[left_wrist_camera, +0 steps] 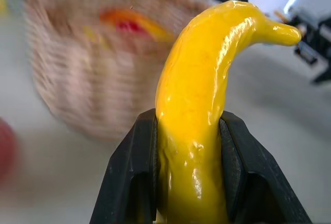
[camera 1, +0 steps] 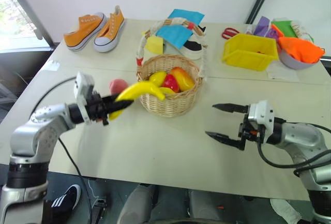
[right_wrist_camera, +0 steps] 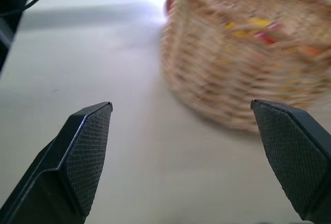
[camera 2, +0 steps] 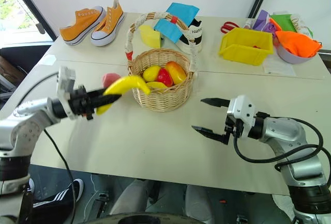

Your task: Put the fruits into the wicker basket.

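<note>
The banana's loose end (camera 1: 159, 94) leads over the wicker basket's rim, so my left gripper keeps moving inward until the banana is above the basket's fruits (camera 1: 171, 83), and then lets it go.
My left gripper (camera 1: 111, 106) is shut on a long curved yellow banana (camera 1: 138, 92), held above the table just left of the wicker basket (camera 1: 170, 100), its tip over the rim. In the left wrist view the banana (left_wrist_camera: 199, 105) is clamped between both black fingers. The basket holds small yellow, red and orange-red fruits (camera 1: 175, 79). A round pink peach (camera 1: 118, 86) lies on the table behind the banana, left of the basket. My right gripper (camera 1: 220, 121) stands open and empty to the right of the basket.
At the back stand a pair of orange sneakers (camera 1: 95, 28), a yellow plastic bin (camera 1: 249, 51), a bowl with orange cloth (camera 1: 300, 52), red scissors (camera 1: 230, 32) and blue paper (camera 1: 178, 27). The basket's tall cloth-wrapped handle (camera 1: 202, 53) arches over it.
</note>
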{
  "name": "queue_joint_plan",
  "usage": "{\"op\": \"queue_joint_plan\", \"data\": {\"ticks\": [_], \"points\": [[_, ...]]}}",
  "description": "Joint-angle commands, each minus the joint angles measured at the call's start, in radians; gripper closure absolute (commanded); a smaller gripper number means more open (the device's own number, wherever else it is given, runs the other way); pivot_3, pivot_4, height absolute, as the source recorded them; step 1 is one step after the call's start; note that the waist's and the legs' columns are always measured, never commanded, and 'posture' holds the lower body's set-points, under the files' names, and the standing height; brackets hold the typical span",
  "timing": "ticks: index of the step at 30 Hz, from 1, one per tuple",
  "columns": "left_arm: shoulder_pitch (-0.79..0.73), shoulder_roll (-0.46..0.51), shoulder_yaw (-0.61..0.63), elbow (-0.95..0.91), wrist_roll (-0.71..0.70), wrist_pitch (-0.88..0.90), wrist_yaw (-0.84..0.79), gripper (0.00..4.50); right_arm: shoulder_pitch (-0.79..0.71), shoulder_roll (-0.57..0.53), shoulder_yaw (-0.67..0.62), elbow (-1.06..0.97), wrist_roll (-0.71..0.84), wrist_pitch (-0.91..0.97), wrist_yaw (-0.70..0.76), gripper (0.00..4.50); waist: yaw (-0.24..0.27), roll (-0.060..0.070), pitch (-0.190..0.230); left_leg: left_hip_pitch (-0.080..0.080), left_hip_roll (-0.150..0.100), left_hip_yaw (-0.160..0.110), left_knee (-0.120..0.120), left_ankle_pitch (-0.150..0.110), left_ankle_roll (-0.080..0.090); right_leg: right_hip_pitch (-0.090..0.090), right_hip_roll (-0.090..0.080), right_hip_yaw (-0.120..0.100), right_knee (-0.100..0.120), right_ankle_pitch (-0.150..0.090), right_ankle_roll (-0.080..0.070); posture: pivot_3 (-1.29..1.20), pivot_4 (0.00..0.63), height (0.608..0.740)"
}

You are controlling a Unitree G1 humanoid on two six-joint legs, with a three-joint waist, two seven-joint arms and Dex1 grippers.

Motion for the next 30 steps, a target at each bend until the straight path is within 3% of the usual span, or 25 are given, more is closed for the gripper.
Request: {"op": "queue_joint_plan", "data": {"ticks": [1, 10, 20, 27, 30], "points": [[-0.060, -0.047, 0.018, -0.063, -0.022, 0.001, 0.101, 3.54, -0.032, 0.031, -0.035, 0.000, 0.034, -0.007, -0.038, 0.00, 0.000, 0.000, 0.000, 0.000, 0.000, 0.000, 0.000, 0.000, 0.000, 0.000, 0.000, 0.000, 0.000, 0.000, 0.000, 0.00, 0.150, 0.740], [-0.248, -0.163, -0.135, -0.073, 0.082, 0.079, 0.308, 3.54, -0.062, 0.062, -0.010, 0.010, -0.008, -0.029, -0.077, 0.00, 0.002, 0.000, 0.000, 0.000, -0.001, 0.000, 0.001, 0.000, 0.000, 0.001, 0.000, 0.000, 0.001, 0.000, 0.000, 0.00, 0.150, 0.740], [-0.335, -0.251, -0.176, 0.006, 0.203, 0.035, 0.439, 3.54, -0.064, 0.078, 0.005, 0.004, -0.028, -0.035, -0.099, 0.00, 0.001, -0.001, 0.000, 0.000, 0.000, 0.000, 0.002, 0.001, -0.001, 0.003, 0.001, 0.000, 0.004, 0.000, 0.001, 0.00, 0.150, 0.740], [-0.309, -0.274, -0.193, -0.015, 0.197, 0.037, 0.394, 0.04, -0.073, 0.079, 0.010, 0.011, -0.033, -0.040, -0.101, 0.00, 0.000, -0.001, 0.000, 0.000, 0.000, 0.000, 0.002, 0.001, -0.001, 0.003, 0.001, 0.000, 0.005, 0.000, 0.001, 0.00, 0.150, 0.740], [-0.281, -0.265, -0.184, -0.062, 0.161, 0.037, 0.349, 0.04, -0.078, 0.078, 0.011, 0.015, -0.032, -0.040, -0.100, 0.00, -0.001, -0.001, 0.000, 0.000, 0.000, 0.000, 0.002, 0.001, -0.001, 0.003, 0.001, 0.000, 0.005, 0.000, 0.001, 0.00, 0.150, 0.740]]}}
